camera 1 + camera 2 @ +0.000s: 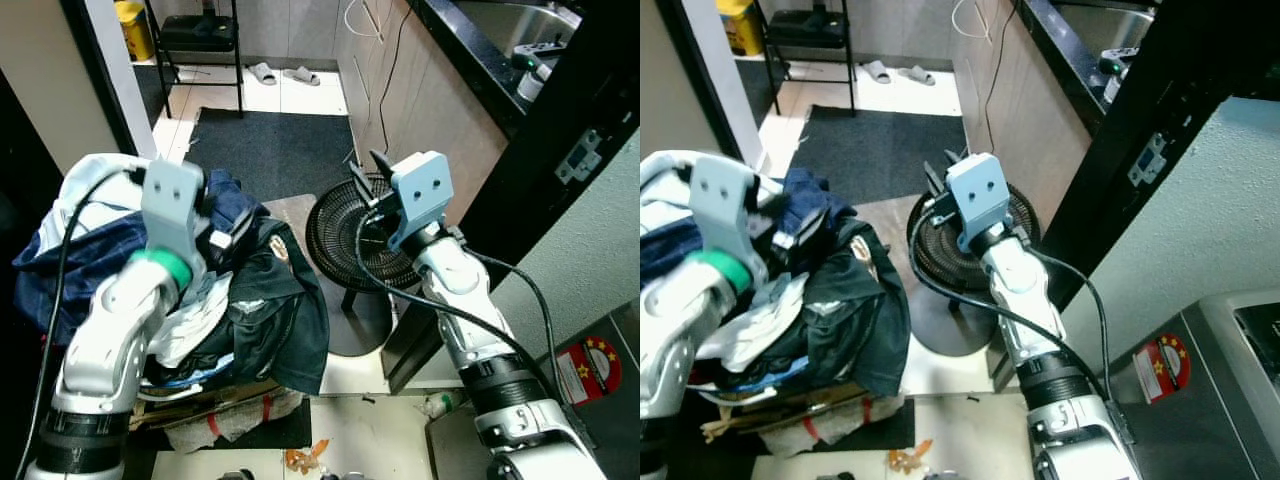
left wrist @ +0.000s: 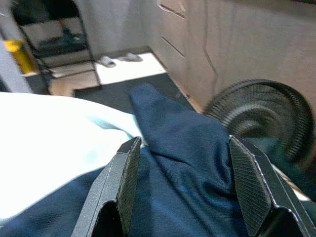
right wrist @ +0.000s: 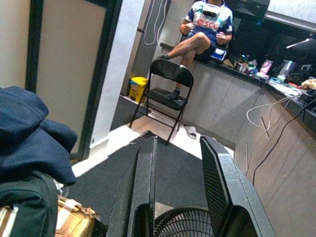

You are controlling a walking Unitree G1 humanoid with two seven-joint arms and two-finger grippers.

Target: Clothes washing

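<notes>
The white fabric [image 1: 98, 182] will come along when the robot lifts the navy garment, because it is the inside of that same garment and meets the navy fabric [image 2: 141, 138] between the robot's fingers.
A heap of clothes [image 1: 240, 300] sits at my left on a low stand: a navy garment [image 2: 187, 163] with its white inside showing, a smaller white cloth [image 2: 49, 143] and a black jacket [image 1: 280, 320] hanging down the front. My left gripper [image 2: 181, 143] hovers over the top of the heap, open, its fingers [image 2: 123, 173] on either side of the navy fabric without pinching it. My right gripper [image 3: 178, 140] is raised above a black fan [image 1: 345, 235], open, with nothing between its fingers.
The round fan stands on the floor right of the heap, with a dark mat [image 1: 275, 145] behind it. Cabinets and a black counter [image 1: 480, 50] run along the right. A folding chair [image 3: 170, 94] stands farther back. A person [image 3: 205, 29] sits on the counter.
</notes>
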